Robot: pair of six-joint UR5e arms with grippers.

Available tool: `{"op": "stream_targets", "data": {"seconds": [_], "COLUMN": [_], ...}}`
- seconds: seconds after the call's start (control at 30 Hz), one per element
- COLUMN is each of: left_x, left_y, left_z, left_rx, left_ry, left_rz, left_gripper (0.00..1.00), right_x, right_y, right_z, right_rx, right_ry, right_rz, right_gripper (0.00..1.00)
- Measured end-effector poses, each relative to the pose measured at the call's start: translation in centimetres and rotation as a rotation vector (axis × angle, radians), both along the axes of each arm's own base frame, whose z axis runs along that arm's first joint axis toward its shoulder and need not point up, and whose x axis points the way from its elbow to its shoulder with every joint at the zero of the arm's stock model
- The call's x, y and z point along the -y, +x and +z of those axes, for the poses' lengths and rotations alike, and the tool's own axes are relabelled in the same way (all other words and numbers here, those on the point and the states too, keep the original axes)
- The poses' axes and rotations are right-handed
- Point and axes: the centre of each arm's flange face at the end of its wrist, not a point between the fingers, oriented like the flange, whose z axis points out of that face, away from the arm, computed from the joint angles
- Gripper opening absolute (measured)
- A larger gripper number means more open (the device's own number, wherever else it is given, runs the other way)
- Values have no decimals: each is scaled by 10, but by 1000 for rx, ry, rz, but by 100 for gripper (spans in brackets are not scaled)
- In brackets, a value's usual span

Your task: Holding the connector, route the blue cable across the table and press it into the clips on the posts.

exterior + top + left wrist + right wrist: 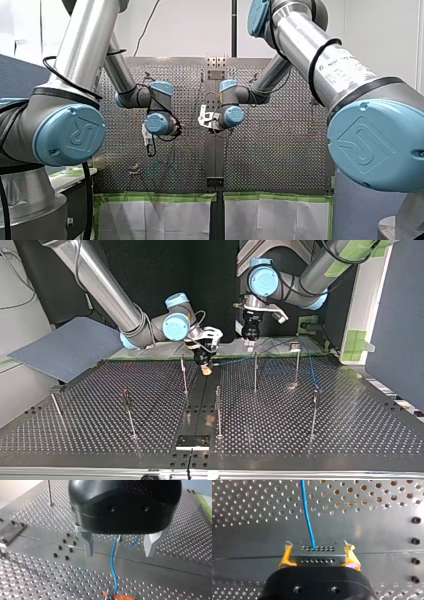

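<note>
I expect the blue cable (307, 512) to lean into a wider curve and stay attached when I carry it, since it bends gently out of the connector's holes (314, 548).
In the right wrist view my right gripper (318, 555) is shut on a black connector (317, 551), its yellow pads (285, 557) on both sides. The blue cable (308, 515) leaves the connector and runs ahead over the perforated table (249, 507). In the top view that gripper (205, 368) hangs low near the table's far middle, and the cable (260, 354) trails to the view's right. My left gripper (118, 551) stands open above the table, with the cable (114, 565) passing below between its metal fingers (86, 543). In the top view it (250, 334) hovers behind a post (255, 372).
Several thin posts stand on the table, among them one (184, 375) beside my right gripper and others (218, 410) (313, 412) nearer the camera. A grey board (65, 347) lies at the top view's left. A small black plate (192, 441) sits at the near edge.
</note>
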Motion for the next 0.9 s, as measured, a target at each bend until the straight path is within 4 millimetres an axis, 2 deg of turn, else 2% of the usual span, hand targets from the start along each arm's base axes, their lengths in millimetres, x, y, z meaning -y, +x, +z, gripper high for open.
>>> {"op": "stream_targets", "data": {"seconds": [0.4,0.63,0.9], "left_x": [40,43,44], "left_y": [1,16,44], "left_z": [19,10,-5], "left_rx": [2,-39,-61], "left_ry": [-20,0,-1], "left_rz": [4,45,81], "left_gripper": [100,100,100], "right_x": [6,10,11], "right_y": [-5,-8,-9], "right_z": [0,0,0], "right_rx": [1,6,6], "right_ry": [2,6,6], "right_rz": [-8,-14,-13], "right_gripper": [0,0,0]}}
